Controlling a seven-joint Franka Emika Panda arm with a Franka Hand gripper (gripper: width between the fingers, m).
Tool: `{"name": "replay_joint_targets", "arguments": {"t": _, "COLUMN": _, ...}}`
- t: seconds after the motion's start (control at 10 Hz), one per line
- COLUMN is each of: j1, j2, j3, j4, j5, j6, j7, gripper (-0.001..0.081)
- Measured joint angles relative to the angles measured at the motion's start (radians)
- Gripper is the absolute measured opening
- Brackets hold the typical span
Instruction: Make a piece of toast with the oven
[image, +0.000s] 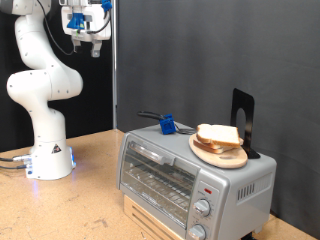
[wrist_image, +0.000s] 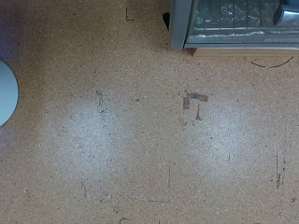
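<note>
The oven's glass door (image: 158, 186) is shut and blocks the bread's way in, so the robot's gripper should turn and move down to the door handle (image: 152, 154) before it takes the bread.
The silver toaster oven (image: 178, 178) stands on the wooden table at the exterior view's lower right, with its glass door closed. Its knobs (image: 203, 208) are on its right panel. A stack of bread slices (image: 219, 137) lies on a round wooden plate (image: 217, 155) on top of the oven. No single slice shows apart from the stack. My gripper (image: 88, 43) hangs high at the exterior view's top left, far from the oven, with its fingers apart and nothing between them. The wrist view shows bare table and a corner of the oven (wrist_image: 234, 23), but no fingers.
A blue object (image: 167, 124) with a dark handle lies on the oven's top beside the plate. A black stand (image: 243, 120) rises behind the plate. The arm's white base (image: 48, 160) stands on the table at the exterior view's left. A dark curtain hangs behind.
</note>
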Motion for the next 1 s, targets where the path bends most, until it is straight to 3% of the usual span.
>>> {"name": "replay_joint_targets", "arguments": {"t": 0.2, "j1": 0.03, "j2": -0.012, "j3": -0.013, "j4": 0.001, "j5": -0.006, "j6": -0.06, "j7": -0.221, "gripper": 0.0808}}
{"name": "replay_joint_targets", "arguments": {"t": 0.4, "j1": 0.058, "j2": -0.051, "j3": -0.032, "j4": -0.003, "j5": -0.071, "j6": -0.163, "j7": -0.455, "gripper": 0.0808}}
{"name": "replay_joint_targets", "arguments": {"t": 0.5, "j1": 0.079, "j2": -0.072, "j3": -0.038, "j4": -0.018, "j5": -0.097, "j6": -0.174, "j7": -0.538, "gripper": 0.0808}}
{"name": "replay_joint_targets", "arguments": {"t": 0.6, "j1": 0.072, "j2": -0.071, "j3": -0.037, "j4": -0.018, "j5": -0.087, "j6": -0.171, "j7": -0.5, "gripper": 0.0808}}
{"name": "replay_joint_targets", "arguments": {"t": 0.8, "j1": 0.106, "j2": -0.076, "j3": -0.054, "j4": -0.029, "j5": -0.092, "j6": -0.049, "j7": -0.681, "gripper": 0.0808}}
{"name": "replay_joint_targets", "arguments": {"t": 1.0, "j1": 0.139, "j2": -0.058, "j3": -0.093, "j4": -0.055, "j5": -0.104, "j6": 0.171, "j7": -0.878, "gripper": 0.0808}}
